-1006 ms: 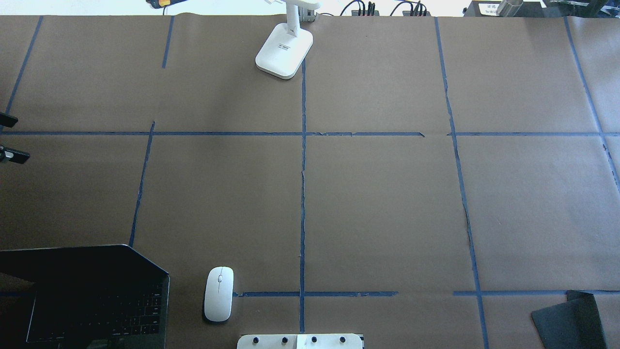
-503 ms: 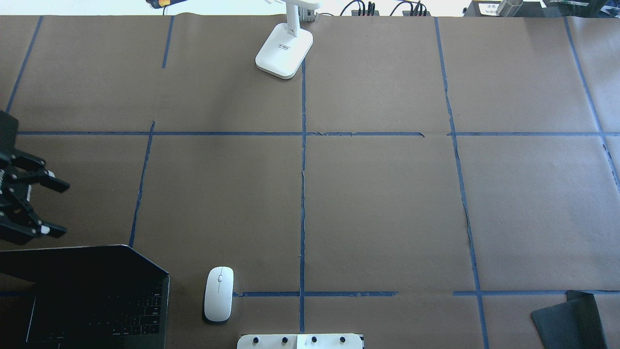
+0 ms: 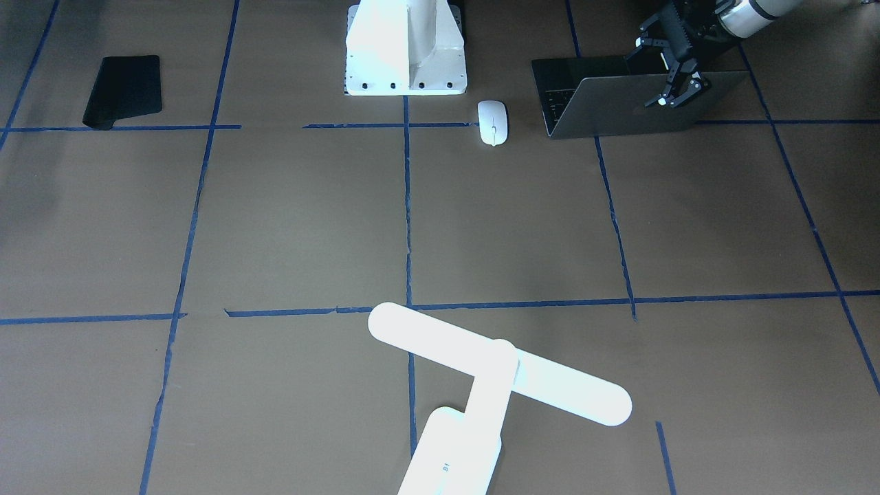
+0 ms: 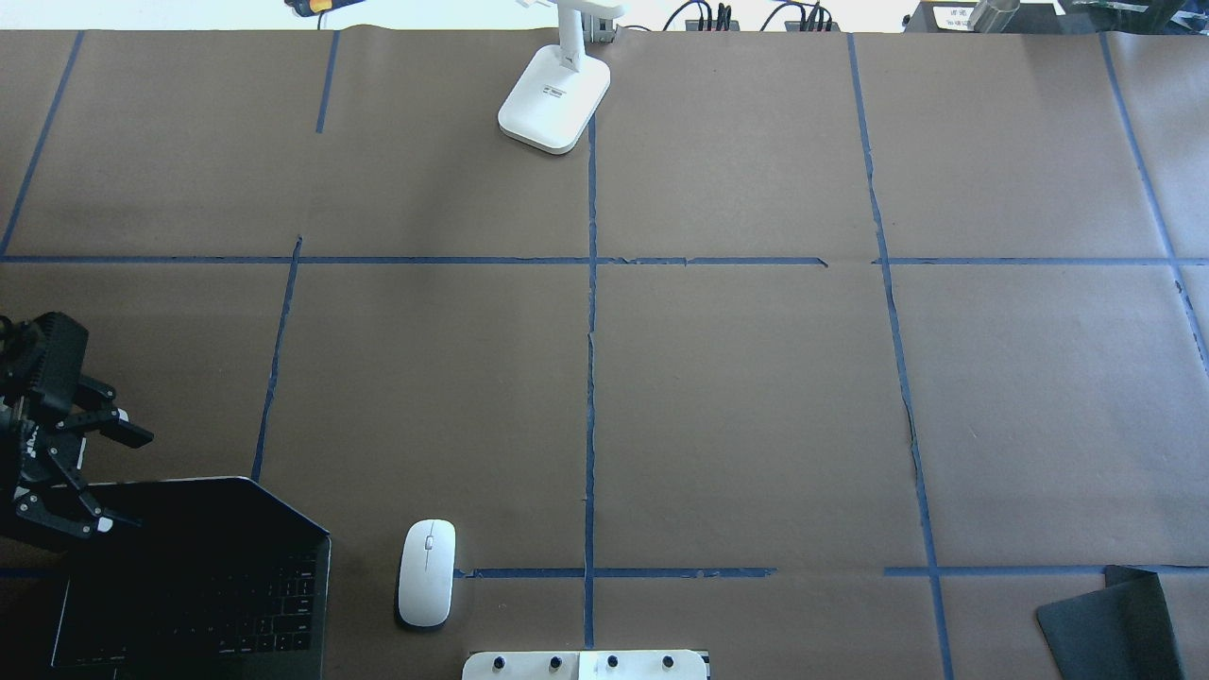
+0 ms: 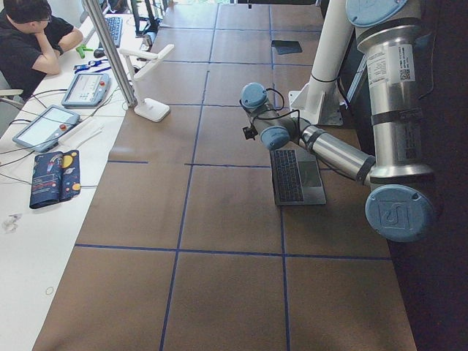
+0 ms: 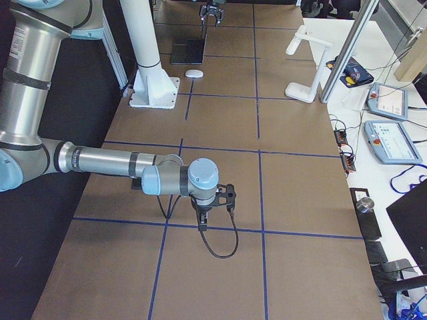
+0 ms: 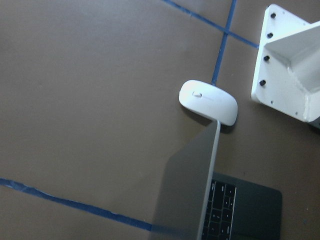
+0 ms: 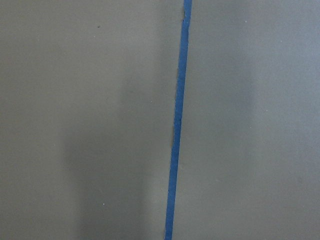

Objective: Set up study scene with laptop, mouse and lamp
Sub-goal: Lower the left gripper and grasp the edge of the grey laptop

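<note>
The grey lid (image 3: 628,106) stands open by itself, so the laptop (image 3: 560,92) will follow whole and stay open when I move it by the lid.
The laptop (image 4: 189,576) stands open at the near left of the table, its grey lid (image 3: 619,103) tilted back. Just right of it lies the white mouse (image 4: 426,572), which the left wrist view shows past the lid's edge as the mouse (image 7: 208,102). The white lamp (image 4: 554,99) stands at the far edge near the middle, its bar head (image 3: 495,364) lying across. My left gripper (image 4: 132,479) is open at the lid's top edge, one finger on each side of it from overhead; contact is unclear. My right gripper (image 6: 203,217) hangs over bare table, and it is open.
A black mat (image 4: 1105,614) lies at the near right corner. The white bolted pedestal (image 3: 405,48) stands at the robot's base beside the mouse. Blue tape lines (image 4: 590,378) cross the brown table cover. A person (image 5: 33,36) sits at a side bench with tablets.
My left gripper has come in from the view's left edge and moved toward the robot, reaching the laptop lid's top edge, still open. Laptop, mouse and lamp have not moved.
</note>
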Robot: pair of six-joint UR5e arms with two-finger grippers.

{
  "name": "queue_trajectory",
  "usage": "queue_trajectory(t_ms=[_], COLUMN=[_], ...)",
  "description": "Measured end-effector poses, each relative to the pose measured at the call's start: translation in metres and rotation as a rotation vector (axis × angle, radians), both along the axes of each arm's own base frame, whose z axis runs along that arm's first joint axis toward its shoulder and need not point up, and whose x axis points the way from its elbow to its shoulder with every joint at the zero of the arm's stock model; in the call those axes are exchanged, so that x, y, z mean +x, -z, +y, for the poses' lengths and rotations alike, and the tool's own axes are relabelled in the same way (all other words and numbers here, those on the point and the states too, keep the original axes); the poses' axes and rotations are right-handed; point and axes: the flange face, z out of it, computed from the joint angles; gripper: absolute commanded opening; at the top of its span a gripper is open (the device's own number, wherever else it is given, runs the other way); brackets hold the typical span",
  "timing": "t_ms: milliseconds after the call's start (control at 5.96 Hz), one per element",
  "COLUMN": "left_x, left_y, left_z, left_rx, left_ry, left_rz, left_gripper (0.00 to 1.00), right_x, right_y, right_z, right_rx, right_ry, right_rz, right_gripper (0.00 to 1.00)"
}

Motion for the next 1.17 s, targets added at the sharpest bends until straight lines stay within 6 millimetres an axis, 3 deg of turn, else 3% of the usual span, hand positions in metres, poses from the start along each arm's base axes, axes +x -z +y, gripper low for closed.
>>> queue_trajectory(t_ms=[168,335,671,1174], left_x=[0.003,0.004,-0.009,-0.024], left_y=[-0.006,-0.006,-0.009,-0.003], left_z=[0.006,0.008,-0.003,-0.014], left_rx=[0.0,0.015,0.127,0.191], left_ry=[-0.016,-0.028,-0.043,-0.023], left_rz=[-0.012,-0.009,0.008,0.023], left_gripper=[0.38,0.07,0.0,0.0], right_x=[0.0,0.0,0.0,0.0], right_y=[0.0,0.0,0.0,0.003], right_z=[0.0,0.0,0.0,-0.001], right_rx=[0.0,0.001,0.003,0.007], right_ry=[0.001,0.001,0.002,0.001], right_rz=[0.0,0.001,0.001,0.001], right_gripper=[1.0,1.0,1.0,1.0])
